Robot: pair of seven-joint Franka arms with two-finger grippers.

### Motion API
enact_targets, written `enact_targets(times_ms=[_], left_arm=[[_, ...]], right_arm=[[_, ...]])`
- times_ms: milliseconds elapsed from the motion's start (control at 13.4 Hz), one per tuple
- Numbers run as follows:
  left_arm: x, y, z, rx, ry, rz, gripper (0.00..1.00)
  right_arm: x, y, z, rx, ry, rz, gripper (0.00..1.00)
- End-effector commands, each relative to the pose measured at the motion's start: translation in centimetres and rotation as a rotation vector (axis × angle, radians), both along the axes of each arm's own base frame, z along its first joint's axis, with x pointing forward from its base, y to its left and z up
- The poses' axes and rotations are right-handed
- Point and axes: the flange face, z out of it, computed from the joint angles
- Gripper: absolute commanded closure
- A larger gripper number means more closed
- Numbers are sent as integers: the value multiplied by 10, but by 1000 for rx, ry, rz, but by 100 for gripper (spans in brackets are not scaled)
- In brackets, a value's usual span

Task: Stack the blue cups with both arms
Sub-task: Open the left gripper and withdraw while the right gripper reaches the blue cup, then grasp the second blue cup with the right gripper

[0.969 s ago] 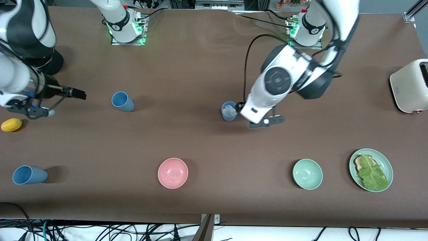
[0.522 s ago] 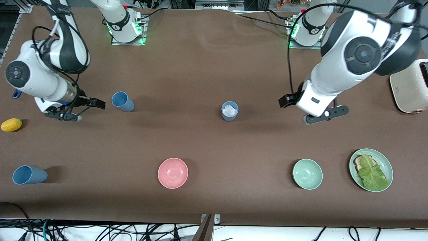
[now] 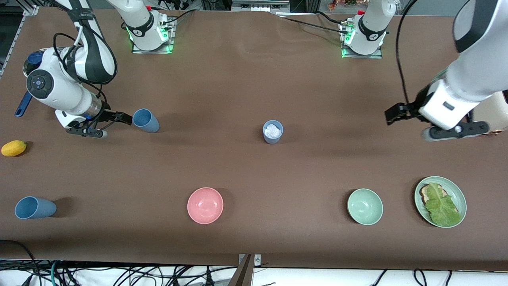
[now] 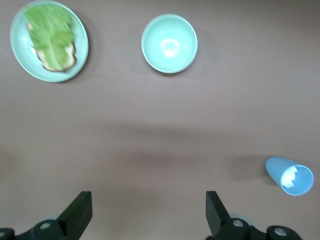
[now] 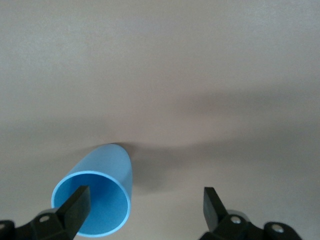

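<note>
I expect the blue cup (image 3: 145, 120) to slide most of the way into the cup holding something white when I lower it, because the blue cup gets narrower toward its base (image 3: 153, 126).
Three blue cups are on the brown table. One cup (image 3: 146, 120) stands toward the right arm's end; in the right wrist view its open mouth (image 5: 97, 202) faces the camera. My right gripper (image 3: 124, 117) is open right beside it, with one fingertip (image 5: 75, 206) at its rim and the other over bare table; it also shows in its wrist view (image 5: 144, 207). A second cup (image 3: 273, 131) at mid-table holds something white and also shows in the left wrist view (image 4: 290, 175). A third cup (image 3: 35, 207) sits nearest the front camera. My left gripper (image 3: 392, 116) is open and empty over bare table (image 4: 147, 214).
A pink bowl (image 3: 205, 205), a green bowl (image 3: 365, 206) and a green plate with lettuce on toast (image 3: 440, 201) line the near side. A yellow fruit (image 3: 14, 147) lies at the right arm's end. A cream toaster (image 3: 492, 107) is partly hidden by the left arm.
My left gripper has drawn away from the mid-table cup toward the toaster, empty. My right gripper has moved down toward the cup at the right arm's end.
</note>
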Motion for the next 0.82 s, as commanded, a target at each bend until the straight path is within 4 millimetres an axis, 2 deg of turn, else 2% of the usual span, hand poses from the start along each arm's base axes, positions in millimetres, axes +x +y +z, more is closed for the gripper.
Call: enact_targets(times_ms=[0, 149, 224, 373, 745], left_arm=[[-38, 16, -9, 3, -11, -45, 0], [-33, 24, -7, 3, 13, -28, 0], [-27, 17, -4, 0, 7, -32, 0], [-26, 13, -4, -1, 5, -41, 0], [-25, 20, -4, -1, 8, -31, 0]], right_arm=[[-8, 8, 2, 11, -16, 36, 0], [-7, 19, 0, 17, -22, 97, 0], [-7, 20, -4, 19, -21, 131, 0], [-7, 19, -11, 23, -14, 160, 0], [-9, 18, -30, 25, 24, 158, 0]])
